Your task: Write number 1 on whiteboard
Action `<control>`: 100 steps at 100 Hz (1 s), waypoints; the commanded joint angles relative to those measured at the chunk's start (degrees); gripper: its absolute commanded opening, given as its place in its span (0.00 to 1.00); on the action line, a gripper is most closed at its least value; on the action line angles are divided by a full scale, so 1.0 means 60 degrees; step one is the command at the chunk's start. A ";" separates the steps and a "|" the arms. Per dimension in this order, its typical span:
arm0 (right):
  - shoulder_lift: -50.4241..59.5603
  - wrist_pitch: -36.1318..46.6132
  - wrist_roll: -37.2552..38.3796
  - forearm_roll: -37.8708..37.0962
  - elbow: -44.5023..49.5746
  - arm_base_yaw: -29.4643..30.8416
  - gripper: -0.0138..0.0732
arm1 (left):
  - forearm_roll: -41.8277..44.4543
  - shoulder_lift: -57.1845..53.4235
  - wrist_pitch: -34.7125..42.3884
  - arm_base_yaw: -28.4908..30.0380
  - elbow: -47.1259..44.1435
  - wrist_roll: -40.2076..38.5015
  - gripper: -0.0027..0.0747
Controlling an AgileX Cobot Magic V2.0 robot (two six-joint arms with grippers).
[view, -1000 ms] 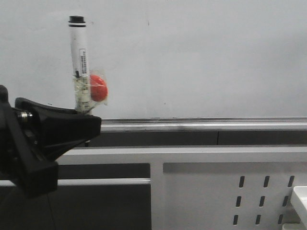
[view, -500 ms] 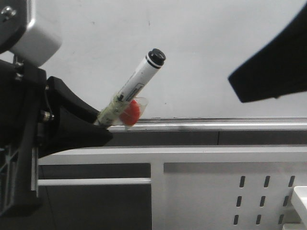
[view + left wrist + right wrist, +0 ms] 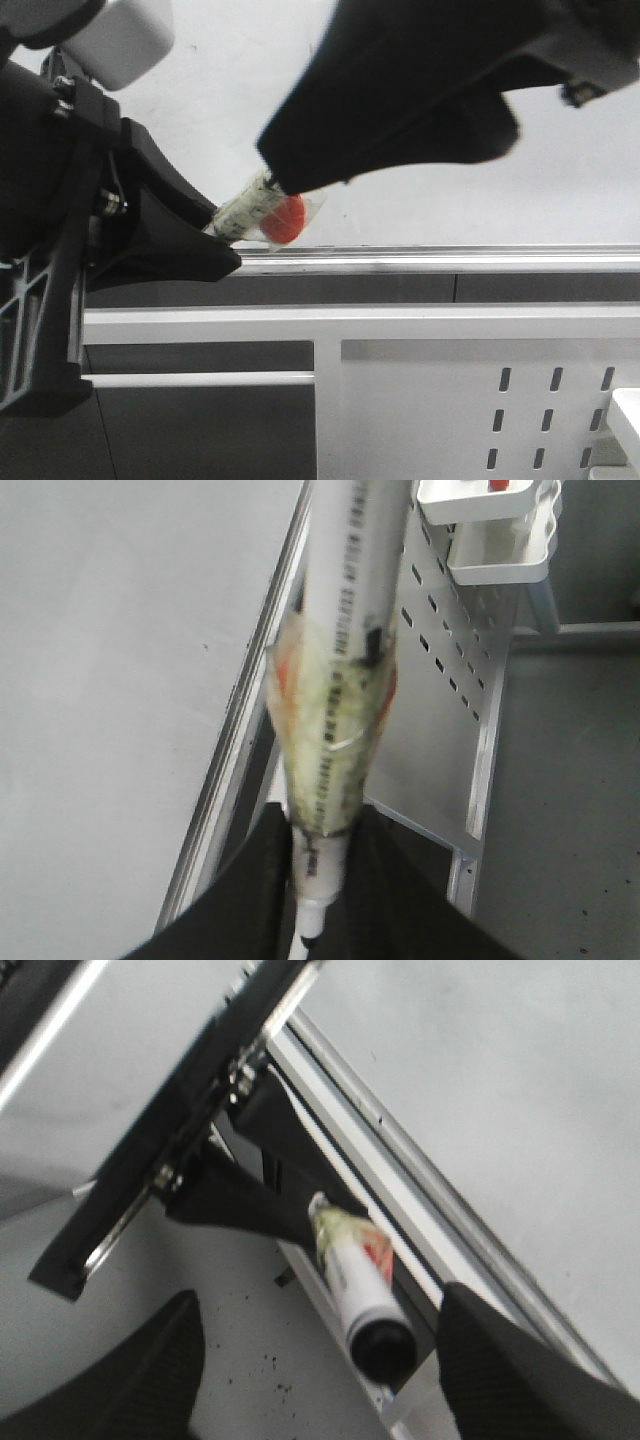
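Observation:
The pen's writing end (image 3: 236, 217) is held shut in my left gripper, so my right gripper should close on the white barrel near the pen's back end (image 3: 383, 1349) before my left gripper opens and moves away.
My left gripper (image 3: 215, 243) is shut on the lower end of a white marker pen (image 3: 245, 210), which leans up to the right with a red blob (image 3: 284, 220) taped to it. In the left wrist view (image 3: 325, 825) the pen (image 3: 345, 630) stands between the fingers. My right gripper (image 3: 295, 165) is open, and in its wrist view (image 3: 320, 1298) the jaws stand wide on either side of the pen's black cap (image 3: 385, 1345), not touching it. The whiteboard (image 3: 560, 190) is behind them. No number 1 stroke shows on it.
A silver ledge (image 3: 450, 262) runs along the board's lower edge. Below it is a white perforated metal panel (image 3: 450, 400), also in the left wrist view (image 3: 440, 710). A white tray (image 3: 495, 540) sits beyond the panel.
The left gripper tilted the pen from upright to leaning right and rose. The right gripper came in from the upper right and now covers the pen's cap end.

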State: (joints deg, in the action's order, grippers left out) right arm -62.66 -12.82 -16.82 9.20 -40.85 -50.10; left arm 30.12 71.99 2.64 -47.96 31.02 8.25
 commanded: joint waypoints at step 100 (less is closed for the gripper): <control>-0.0581 0.1500 -0.0124 -0.0142 -0.0360 0.0026 0.07 | -0.0056 -0.0224 0.1795 -0.0087 0.0285 -0.0008 0.39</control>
State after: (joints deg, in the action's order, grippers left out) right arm -66.65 -8.09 -17.20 8.63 -41.19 -50.13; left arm 30.62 71.99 6.55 -47.96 30.91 8.64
